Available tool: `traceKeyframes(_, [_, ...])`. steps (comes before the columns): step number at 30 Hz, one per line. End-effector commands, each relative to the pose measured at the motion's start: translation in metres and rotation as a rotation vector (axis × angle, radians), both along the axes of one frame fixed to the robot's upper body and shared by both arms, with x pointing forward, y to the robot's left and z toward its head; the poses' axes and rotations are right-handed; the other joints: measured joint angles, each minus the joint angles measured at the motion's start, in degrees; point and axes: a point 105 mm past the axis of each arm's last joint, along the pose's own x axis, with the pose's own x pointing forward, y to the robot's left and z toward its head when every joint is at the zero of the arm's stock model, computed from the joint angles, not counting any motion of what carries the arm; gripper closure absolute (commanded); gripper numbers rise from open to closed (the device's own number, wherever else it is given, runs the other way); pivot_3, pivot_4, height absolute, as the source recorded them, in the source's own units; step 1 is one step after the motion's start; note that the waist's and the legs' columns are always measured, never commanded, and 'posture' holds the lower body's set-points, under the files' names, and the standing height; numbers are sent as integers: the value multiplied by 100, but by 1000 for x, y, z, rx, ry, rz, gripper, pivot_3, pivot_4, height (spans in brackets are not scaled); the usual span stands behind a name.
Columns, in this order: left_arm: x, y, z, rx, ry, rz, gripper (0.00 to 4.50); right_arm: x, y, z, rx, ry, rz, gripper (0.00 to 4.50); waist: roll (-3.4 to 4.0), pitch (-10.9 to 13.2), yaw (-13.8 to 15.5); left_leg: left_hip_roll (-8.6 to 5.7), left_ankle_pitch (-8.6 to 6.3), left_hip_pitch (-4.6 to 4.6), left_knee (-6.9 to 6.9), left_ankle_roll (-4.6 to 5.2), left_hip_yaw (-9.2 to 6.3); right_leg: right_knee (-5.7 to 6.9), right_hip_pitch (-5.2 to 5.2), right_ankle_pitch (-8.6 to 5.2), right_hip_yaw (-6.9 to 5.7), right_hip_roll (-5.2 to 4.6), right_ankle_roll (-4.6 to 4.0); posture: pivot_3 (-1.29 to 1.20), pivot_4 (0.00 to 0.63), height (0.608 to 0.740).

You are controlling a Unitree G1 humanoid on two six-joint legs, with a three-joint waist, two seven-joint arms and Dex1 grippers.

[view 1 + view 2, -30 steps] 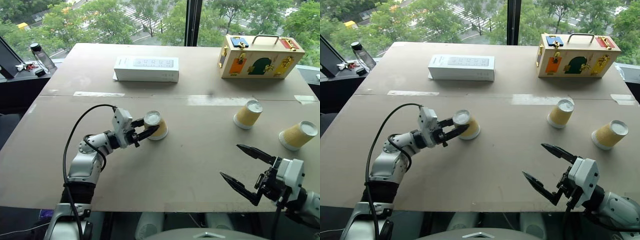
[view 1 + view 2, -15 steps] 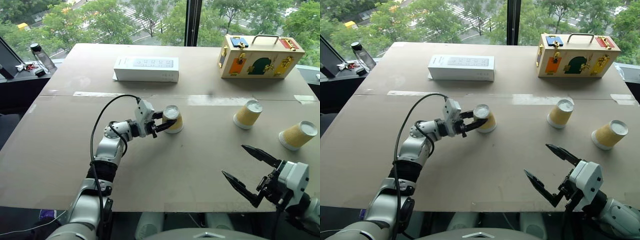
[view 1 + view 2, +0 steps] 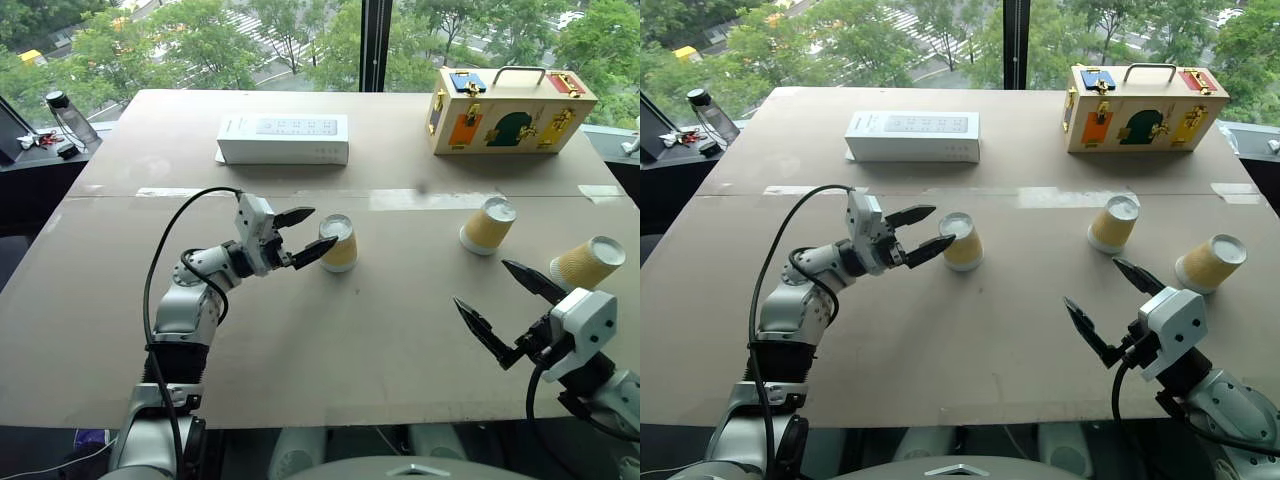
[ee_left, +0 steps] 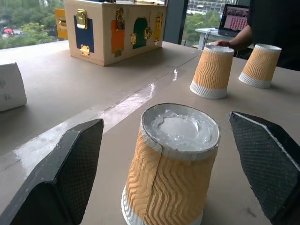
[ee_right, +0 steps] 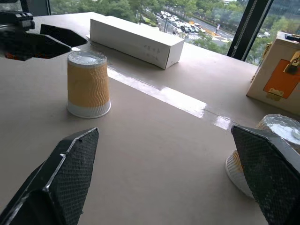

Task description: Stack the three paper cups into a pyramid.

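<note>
The other cups' closed bases (image 3: 337, 227) point upward, so the third cup (image 3: 588, 263) will sit level across two of them rather than nest when the robot lowers it.
One of the three paper cups (image 3: 338, 243) stands upside down at mid-table, yellow-tan with a white base on top. My left gripper (image 3: 322, 228) is open just left of it, its fingers (image 4: 70, 173) spread wide on either side of the cup (image 4: 171, 164) without touching it. Two more cups (image 3: 486, 225) (image 3: 587, 262) stand upside down on the right, apart from each other. My right gripper (image 3: 482, 283) hovers open and empty near the front right, short of those two cups. No pyramid is formed.
A white box (image 3: 284, 139) lies at the back middle and a colourful wooden case (image 3: 510, 110) at the back right. A bottle (image 3: 60, 113) stands off the far left corner. A person's hand (image 4: 220, 43) rests beyond the table.
My left gripper carried the cup to the right, then opened and let it go; the cup now stands free. The right gripper edged forward, still open.
</note>
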Motion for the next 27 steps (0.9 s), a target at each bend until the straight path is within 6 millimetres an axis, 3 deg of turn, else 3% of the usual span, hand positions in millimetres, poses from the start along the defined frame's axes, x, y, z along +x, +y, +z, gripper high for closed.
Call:
traceKeyframes(1, [-40,-10,21,-14,-16,-169,99,22,-27,4,-26,-10,-195,0,1,1,-15,0,0,-1,0,0,0,0,0,-1,1,0,-2,0,150,740])
traceKeyframes(5, [-70,-19,20,17,34,-284,99,41,-64,12,-41,-40,-391,0,15,9,18,-1,0,-1,0,0,3,-1,-1,-9,3,-1,-17,0,150,740])
traceKeyframes(8, [-76,-24,19,30,45,-309,99,46,-85,16,-79,-57,-493,0,17,10,53,-3,0,-1,0,0,0,1,-1,-10,1,-1,-18,0,150,740])
traceKeyframes(11, [-84,-29,22,25,49,-346,99,45,-122,24,-79,-74,-670,0,20,11,20,-3,0,-1,0,0,4,1,-1,-10,4,0,-18,0,150,740])
traceKeyframes(15, [-92,-35,22,48,39,-416,99,44,-152,19,-68,-31,-810,0,21,11,-8,-3,0,0,-1,0,7,1,-1,-10,8,1,-17,0,150,740])
traceKeyframes(18, [-95,-37,24,53,41,-446,99,44,-161,9,-10,32,-852,0,24,11,-23,-2,0,2,-3,1,7,1,-1,-10,8,2,-18,0,150,740])
traceKeyframes(27, [-104,-40,22,64,37,-494,99,56,-156,0,111,88,-828,0,32,16,-25,-2,0,2,-3,1,11,0,-1,-10,12,2,-18,0,150,740])
